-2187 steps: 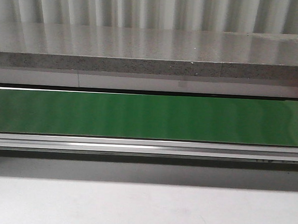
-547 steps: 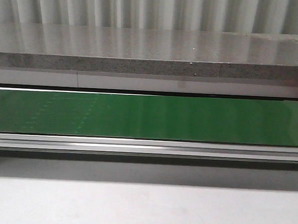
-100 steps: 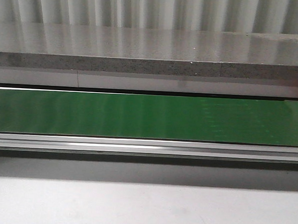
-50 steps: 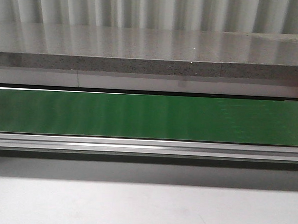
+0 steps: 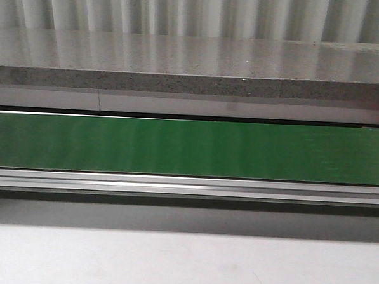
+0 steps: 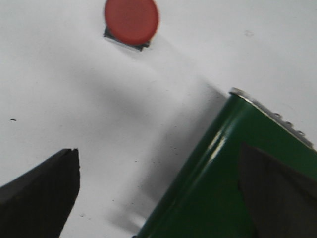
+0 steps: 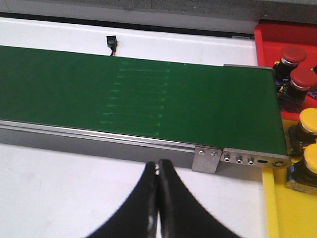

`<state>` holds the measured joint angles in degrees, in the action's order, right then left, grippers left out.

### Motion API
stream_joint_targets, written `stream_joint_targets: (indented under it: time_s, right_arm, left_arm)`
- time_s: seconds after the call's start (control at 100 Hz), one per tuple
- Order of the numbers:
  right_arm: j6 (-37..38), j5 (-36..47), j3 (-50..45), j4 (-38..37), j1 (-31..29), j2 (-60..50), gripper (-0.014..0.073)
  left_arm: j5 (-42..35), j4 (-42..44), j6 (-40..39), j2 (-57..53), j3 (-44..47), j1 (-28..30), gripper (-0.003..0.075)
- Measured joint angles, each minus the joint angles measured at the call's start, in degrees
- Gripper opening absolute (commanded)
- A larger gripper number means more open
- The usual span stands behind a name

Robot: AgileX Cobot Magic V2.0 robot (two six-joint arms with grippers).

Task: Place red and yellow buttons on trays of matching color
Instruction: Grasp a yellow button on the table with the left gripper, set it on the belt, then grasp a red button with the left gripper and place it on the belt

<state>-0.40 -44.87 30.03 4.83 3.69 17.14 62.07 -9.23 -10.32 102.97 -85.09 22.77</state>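
Observation:
The red button sits on a squared black base, so it will stay upright as it moves along the green conveyor belt when I put it there.
In the right wrist view my right gripper is shut and empty above the white table, just short of the green conveyor belt. Past the belt's end stands a red tray holding two red buttons and a yellow tray holding two yellow buttons. In the left wrist view my left gripper is wide open and empty over the other end of the belt. A red button stands on the white table beyond it. The front view shows only the bare belt.
The belt's aluminium rail runs along its near side. A grey stone ledge lies behind the belt. A small black connector lies on the table beyond the belt.
Faint marks on the belt surface have drifted to the right across the front view. Neither gripper nor any button appears in that view.

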Motion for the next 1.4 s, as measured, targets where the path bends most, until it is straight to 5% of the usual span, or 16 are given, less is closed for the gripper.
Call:
stream_joint_targets:
  time_s: [0.61,0.7,0.87,0.99,1.4]
  right_arm:
    - [0.0,0.0,0.0,0.0,0.0,0.0,-0.0068]
    - [0.0,0.0,0.0,0.0,0.0,0.0,-0.0068]
    - [0.0,0.0,0.0,0.0,0.0,0.0,-0.0068]
    - [0.0,0.0,0.0,0.0,0.0,0.0,-0.0068]
    - [0.0,0.0,0.0,0.0,0.0,0.0,-0.0068]
  left_arm:
    - [-1.8,0.0,-0.6,20.9,-17.4,1.1,0.0615]
    - [-1.9,0.0,-0.6,22.9,-19.6,1.2,0.0558]
    - [-2.0,-0.1,-0.7,23.5,-20.3,1.2,0.0303]
    - [-2.0,-0.1,-0.7,23.5,-20.5,1.2,0.0199]
    - [0.1,-0.1,1.5,18.4,-20.5,1.2,0.0166]
